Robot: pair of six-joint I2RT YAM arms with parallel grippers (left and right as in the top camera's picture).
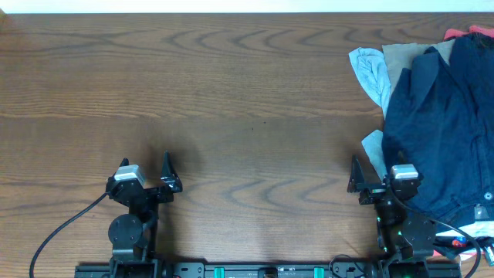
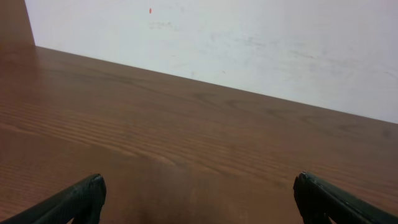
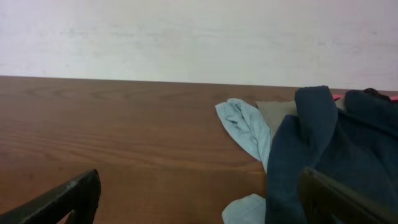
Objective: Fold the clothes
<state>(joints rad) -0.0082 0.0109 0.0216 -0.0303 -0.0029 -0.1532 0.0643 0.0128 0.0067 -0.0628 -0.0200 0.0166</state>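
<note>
The dark navy-blue shorts (image 1: 436, 127) are crumpled on a heap far from the robot's left gripper, so the robot's right gripper should first pull them onto the clear wood (image 1: 309, 143).
The dark navy-blue shorts (image 1: 446, 123) lie crumpled on top of a heap at the table's right edge. They also show at the right of the right wrist view (image 3: 323, 149). My right gripper (image 1: 372, 184) is open and empty at the front right, just left of the shorts' near edge; in the right wrist view (image 3: 199, 193) its right finger is close to the cloth. My left gripper (image 1: 148, 179) is open and empty at the front left, over bare wood (image 2: 199, 193), far from the shorts.
A pale blue-grey garment (image 1: 372, 71) and a tan garment (image 1: 401, 55) stick out from under the shorts. A bit of red cloth (image 1: 463, 32) shows at the back right corner. Cables and a white tag (image 1: 482, 224) lie at the front right. A pale wall (image 3: 199, 37) stands behind the table.
</note>
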